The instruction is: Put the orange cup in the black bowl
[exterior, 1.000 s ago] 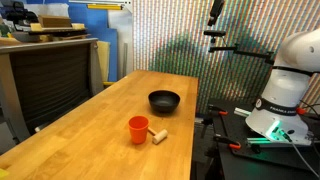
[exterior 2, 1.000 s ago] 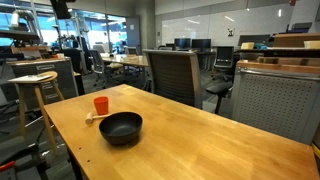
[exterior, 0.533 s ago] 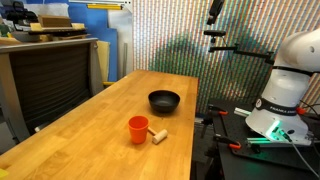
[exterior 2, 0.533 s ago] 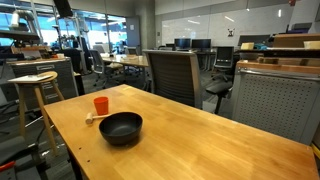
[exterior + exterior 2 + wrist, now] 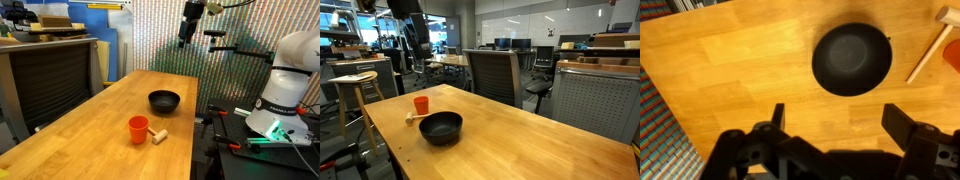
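Note:
The orange cup (image 5: 138,131) is upright and its open rim is clear of the mallet, so the robot's gripper should keep going there until its fingers straddle the cup's rim (image 5: 143,120).
The orange cup (image 5: 138,129) stands upright on the wooden table (image 5: 105,120), also seen in an exterior view (image 5: 421,105). The black bowl (image 5: 164,101) sits apart from it, empty (image 5: 441,127). In the wrist view the bowl (image 5: 852,60) lies ahead of my gripper (image 5: 840,120), which is open and empty; the cup is at the right edge of that view. In both exterior views the gripper (image 5: 188,28) (image 5: 416,40) hangs high above the table, well clear of cup and bowl.
A pale wooden mallet-like piece (image 5: 157,135) lies next to the cup, also in the wrist view (image 5: 930,48). The robot base (image 5: 285,95) stands beside the table. An office chair (image 5: 495,75) and a stool (image 5: 355,85) stand near the table edges.
The arm with its gripper has swung into the upper part of both exterior views, over the table. Cup, bowl and mallet have not moved.

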